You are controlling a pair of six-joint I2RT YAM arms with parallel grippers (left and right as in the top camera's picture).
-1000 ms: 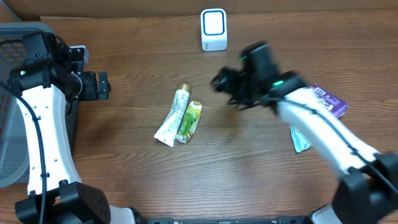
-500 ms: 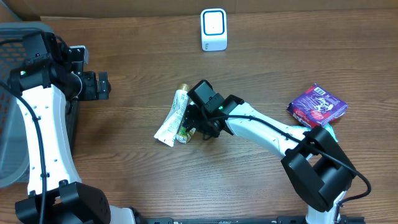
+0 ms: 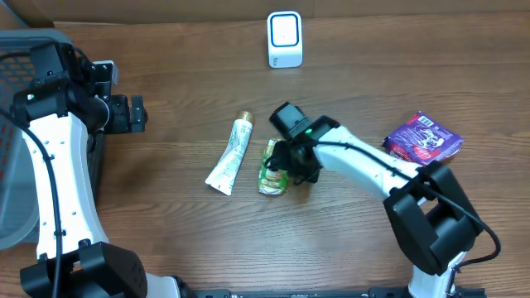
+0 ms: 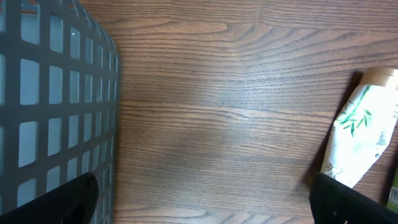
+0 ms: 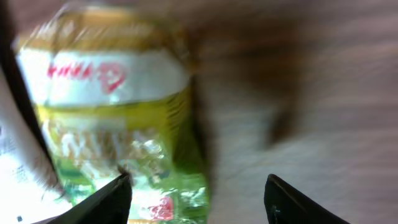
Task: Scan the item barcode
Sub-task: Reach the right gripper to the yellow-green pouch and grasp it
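Observation:
My right gripper has one finger over the green tea packet's lower edge (image 5: 152,202), so next I move it until its fingers are on both sides of the packet's gold end (image 5: 106,32) and close there.
A green tea packet (image 3: 272,170) lies on the wooden table just right of a white tube (image 3: 229,156). My right gripper (image 3: 290,163) hangs low over the packet's right side. In the blurred right wrist view the packet (image 5: 118,118) fills the left half. The gripper (image 5: 196,200) is open: the left finger overlaps the packet's lower edge and the right finger stands over bare wood. A white barcode scanner (image 3: 284,39) stands at the back centre. My left gripper (image 3: 135,113) is open and empty at the far left, over bare wood in its own view (image 4: 208,208).
A purple packet (image 3: 423,141) lies at the right. A grey mesh basket (image 3: 12,165) stands at the left edge, its wall (image 4: 56,93) close to my left fingers. The white tube (image 4: 359,134) shows at the right of the left wrist view.
My right arm swung in from the right to the two items in the middle. The green packet has shifted right, away from the tube, and the right jaws have narrowed a little. The left arm is still.

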